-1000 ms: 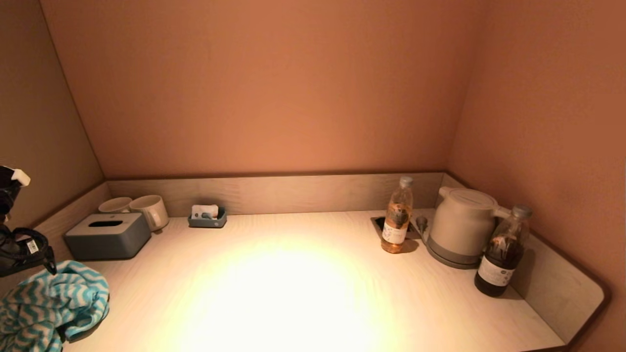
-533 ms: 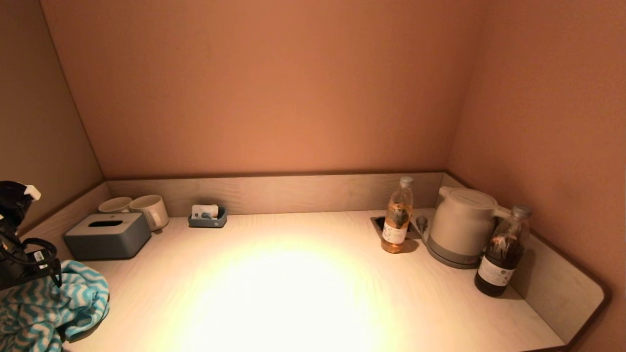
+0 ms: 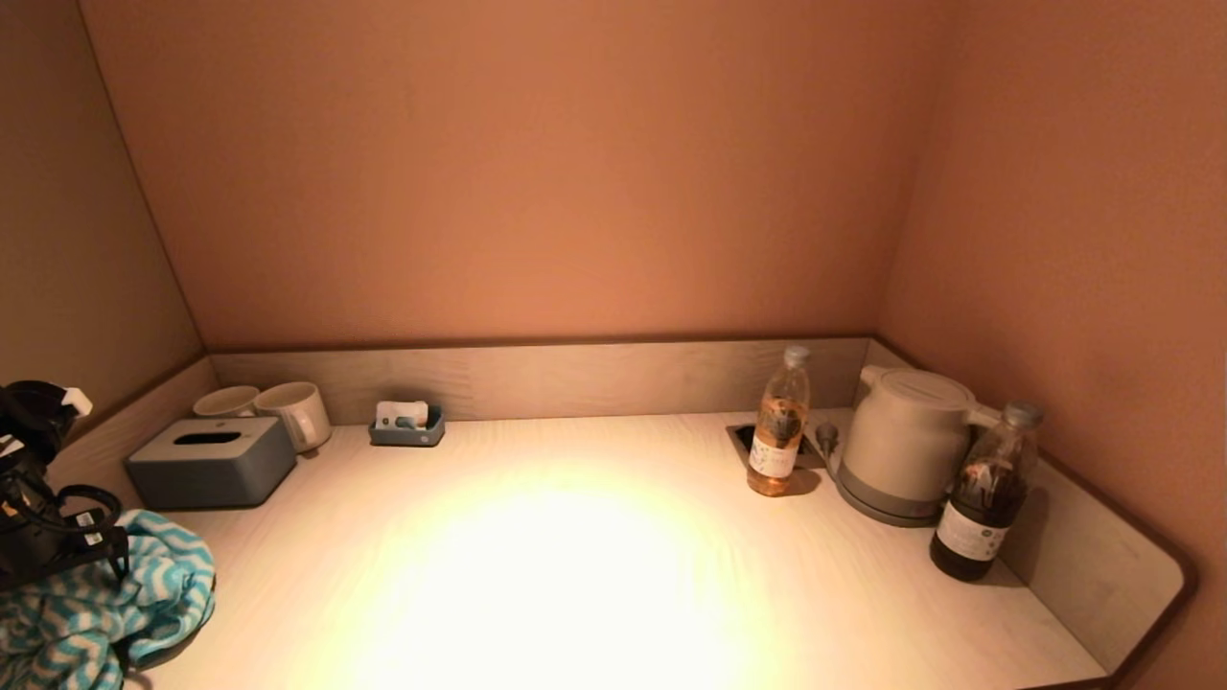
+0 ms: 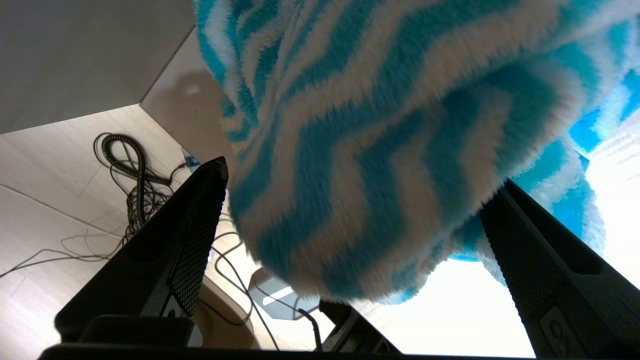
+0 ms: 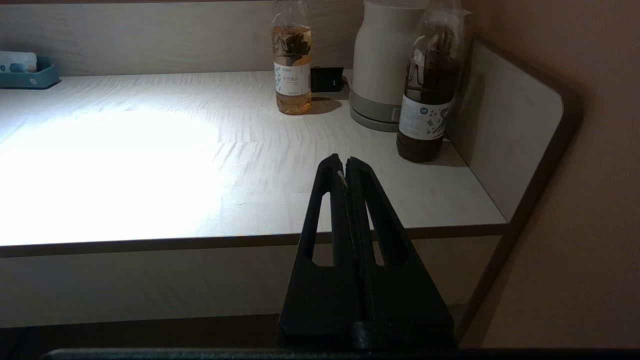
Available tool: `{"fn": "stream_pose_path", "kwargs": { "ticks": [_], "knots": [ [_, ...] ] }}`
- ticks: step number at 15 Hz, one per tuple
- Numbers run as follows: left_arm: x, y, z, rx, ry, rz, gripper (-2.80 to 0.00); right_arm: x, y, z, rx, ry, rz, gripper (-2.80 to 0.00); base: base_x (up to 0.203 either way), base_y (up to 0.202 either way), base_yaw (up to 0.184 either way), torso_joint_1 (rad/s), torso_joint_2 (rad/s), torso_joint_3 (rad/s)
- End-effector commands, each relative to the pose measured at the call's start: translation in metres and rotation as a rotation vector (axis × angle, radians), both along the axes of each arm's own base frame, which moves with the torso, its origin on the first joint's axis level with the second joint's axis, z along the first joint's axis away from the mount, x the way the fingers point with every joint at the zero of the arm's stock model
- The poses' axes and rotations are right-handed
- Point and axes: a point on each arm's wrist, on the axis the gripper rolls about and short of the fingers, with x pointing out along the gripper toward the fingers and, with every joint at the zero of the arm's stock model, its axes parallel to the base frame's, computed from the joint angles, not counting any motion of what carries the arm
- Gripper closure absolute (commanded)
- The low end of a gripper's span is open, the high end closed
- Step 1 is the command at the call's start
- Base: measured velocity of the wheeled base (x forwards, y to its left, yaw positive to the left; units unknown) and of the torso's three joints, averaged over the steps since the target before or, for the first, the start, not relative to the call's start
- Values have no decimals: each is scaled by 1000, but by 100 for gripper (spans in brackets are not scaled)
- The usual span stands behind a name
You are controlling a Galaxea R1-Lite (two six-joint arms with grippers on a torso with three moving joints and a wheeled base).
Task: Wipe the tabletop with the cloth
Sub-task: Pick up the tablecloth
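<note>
I expect the lower part of the blue-and-white zigzag cloth point(image 3: 169, 581) to fall open and hang long when I lift the cloth, because it lies in a heap of loose folds point(image 3: 81, 632).
The blue-and-white zigzag cloth point(image 3: 125, 599) lies bunched at the tabletop's point(image 3: 575, 575) front left corner, partly over the edge. My left gripper point(image 3: 59, 551) is right above it, its fingertips hidden by cloth and arm in the head view. In the left wrist view the gripper point(image 4: 360, 175) is open, with its two black fingers point(image 4: 192, 235) wide apart on either side of a bulge of the cloth point(image 4: 380, 125). My right gripper point(image 5: 345, 162) is shut and empty, parked in front of the table's front edge, out of the head view.
A grey tissue box point(image 3: 211, 462), two mugs point(image 3: 292, 414) and a small tray point(image 3: 407, 426) stand at the back left. A tea bottle point(image 3: 778, 422), a kettle point(image 3: 906, 443) and a dark bottle point(image 3: 987, 494) stand at the right. Low walls point(image 3: 1093, 565) edge the back and sides.
My left arm has come down and slightly right onto the cloth. The cloth's top is as high as before. Nothing else has moved.
</note>
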Motion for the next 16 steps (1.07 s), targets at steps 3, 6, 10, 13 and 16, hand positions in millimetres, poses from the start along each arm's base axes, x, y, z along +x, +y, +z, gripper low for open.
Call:
{"fn": "stream_pose_path", "kwargs": {
  "ticks": [3,6,10,13,16],
  "knots": [
    [9,3,-23,-28,41,0,-280,0,0,0,-1,0,1,0,0,0,0,0,0,0],
    [13,4,-28,-62,22,-10,-280,0,0,0,-1,0,1,0,0,0,0,0,0,0],
    [20,6,-29,-89,-53,-25,-280,0,0,0,-1,0,1,0,0,0,0,0,0,0],
    [24,7,-35,-96,-51,-31,-280,0,0,0,-1,0,1,0,0,0,0,0,0,0],
    [26,8,-43,-102,-31,-39,-280,0,0,0,0,0,1,0,0,0,0,0,0,0]
  ]
}}
